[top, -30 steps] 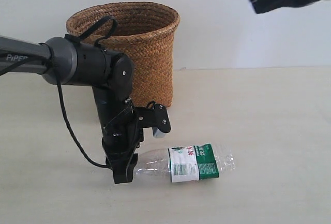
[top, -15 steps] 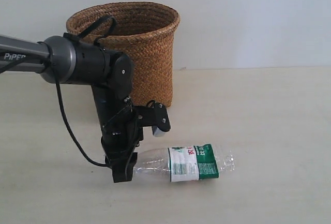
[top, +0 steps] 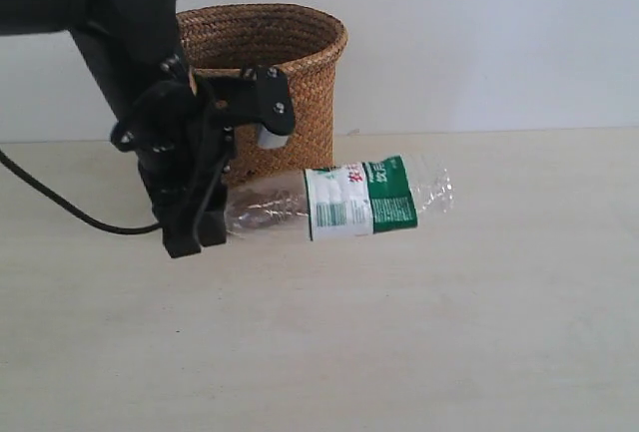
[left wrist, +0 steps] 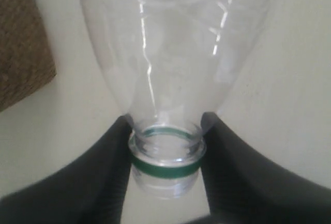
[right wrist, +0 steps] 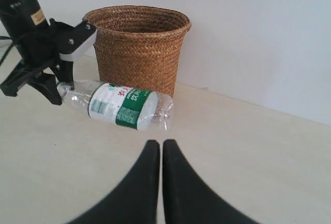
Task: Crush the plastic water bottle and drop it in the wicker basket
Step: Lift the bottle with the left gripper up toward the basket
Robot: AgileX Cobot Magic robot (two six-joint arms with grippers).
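Next, I swing the plastic water bottle [top: 344, 201] up with my left gripper and toss it into the basket [top: 265, 41] from beside the basket, because the bottle hangs level below the wicker basket's rim.
The plastic water bottle [top: 344, 203] hangs level in the air in front of the wicker basket [top: 285, 83], its ribbed base pointing right. My left gripper [top: 205, 217] is shut on the bottle's neck; in the left wrist view the black fingers [left wrist: 103, 167] clamp either side of the green cap ring [left wrist: 165, 167]. The bottle [right wrist: 121, 105] and basket [right wrist: 137, 45] also show in the right wrist view. My right gripper [right wrist: 161, 146] is shut and empty, short of the bottle, above the table. It does not show in the exterior view.
A pale tabletop [top: 449, 332] spreads under everything. A white wall [top: 479, 33] stands behind the basket. A black cable [top: 60, 215] trails over the table from the left arm.
My left gripper has lifted the bottle off the table and carried it partway up to the basket's rim. The right arm's dark part left the exterior view's top right corner.
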